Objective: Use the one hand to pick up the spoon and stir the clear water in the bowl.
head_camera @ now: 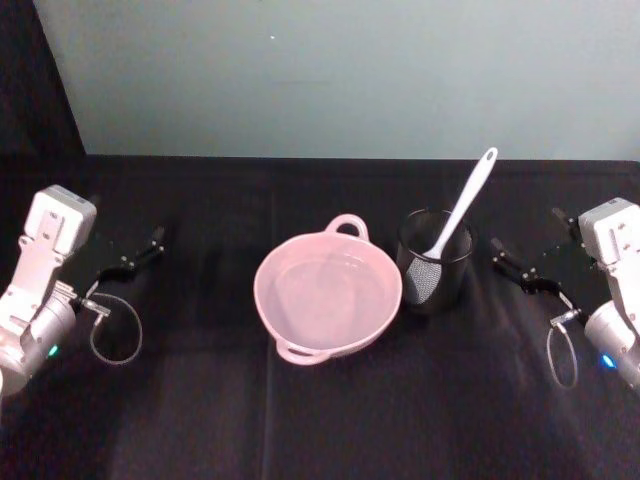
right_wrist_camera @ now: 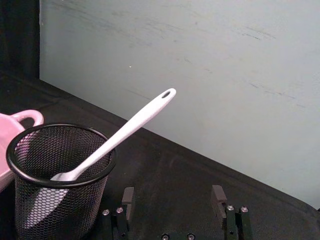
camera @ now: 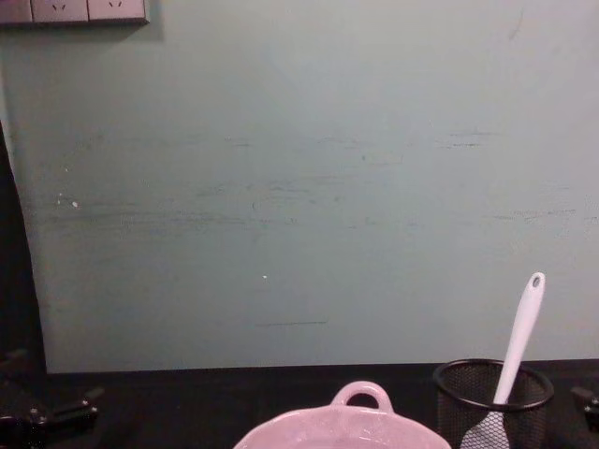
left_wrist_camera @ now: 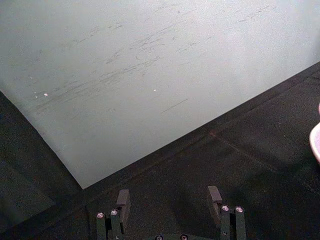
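Note:
The white spoon (camera: pixel 520 337) will slide out when I lift it and leave the cup standing, because the black cup's opening (camera: pixel 472 383) is wider than the spoon's head.
The pale pink bowl (head_camera: pixel 328 300) sits at the table's middle with clear water in it; its rim also shows in the chest view (camera: pixel 342 426) and at the left wrist view's edge (left_wrist_camera: pixel 316 142). Just right of it, the white spoon (head_camera: pixel 468 205) stands head-down in a black wire-mesh cup (head_camera: pixel 436 262), handle leaning up and away. The right wrist view shows the spoon (right_wrist_camera: pixel 125 132) in the cup (right_wrist_camera: pixel 60 175) beside the bowl (right_wrist_camera: pixel 20 120). My right gripper (head_camera: pixel 525 245) hovers open right of the cup, empty (right_wrist_camera: pixel 172 197). My left gripper (head_camera: pixel 128 240) hovers open far left (left_wrist_camera: pixel 169 200).
A black cloth covers the table (head_camera: pixel 200 400), which ends at a pale green wall (head_camera: pixel 340 80). Open cloth lies in front of the bowl and between each gripper and the middle. A cable loop (head_camera: pixel 115 330) hangs by the left wrist.

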Controlling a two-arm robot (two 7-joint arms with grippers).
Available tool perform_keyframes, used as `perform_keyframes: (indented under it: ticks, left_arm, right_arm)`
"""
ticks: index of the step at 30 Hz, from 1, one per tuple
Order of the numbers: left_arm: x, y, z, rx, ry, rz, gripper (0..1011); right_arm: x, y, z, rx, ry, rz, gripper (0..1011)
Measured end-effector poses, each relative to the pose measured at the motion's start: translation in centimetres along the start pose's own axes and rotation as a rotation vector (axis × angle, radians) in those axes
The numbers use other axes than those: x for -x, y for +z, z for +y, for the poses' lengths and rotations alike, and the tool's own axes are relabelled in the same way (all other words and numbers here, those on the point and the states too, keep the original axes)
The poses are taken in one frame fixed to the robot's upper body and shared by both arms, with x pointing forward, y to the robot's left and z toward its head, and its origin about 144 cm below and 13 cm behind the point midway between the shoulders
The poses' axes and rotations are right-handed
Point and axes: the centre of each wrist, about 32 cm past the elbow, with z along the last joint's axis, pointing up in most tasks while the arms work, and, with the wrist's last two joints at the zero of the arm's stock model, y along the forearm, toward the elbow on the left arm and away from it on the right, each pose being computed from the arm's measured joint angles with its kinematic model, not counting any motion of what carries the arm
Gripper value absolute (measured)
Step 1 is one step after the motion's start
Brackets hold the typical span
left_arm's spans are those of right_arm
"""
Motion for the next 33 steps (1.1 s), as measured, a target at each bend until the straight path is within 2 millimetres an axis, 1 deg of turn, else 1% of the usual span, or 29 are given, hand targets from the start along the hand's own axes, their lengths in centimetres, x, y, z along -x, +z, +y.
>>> perform_keyframes:
  ticks: [33]
  left_arm:
    - [0.0,0.0,0.0,0.0,0.0,0.0,1011]
  right_arm:
    - [0.0,0.0,0.0,0.0,0.0,0.0,998]
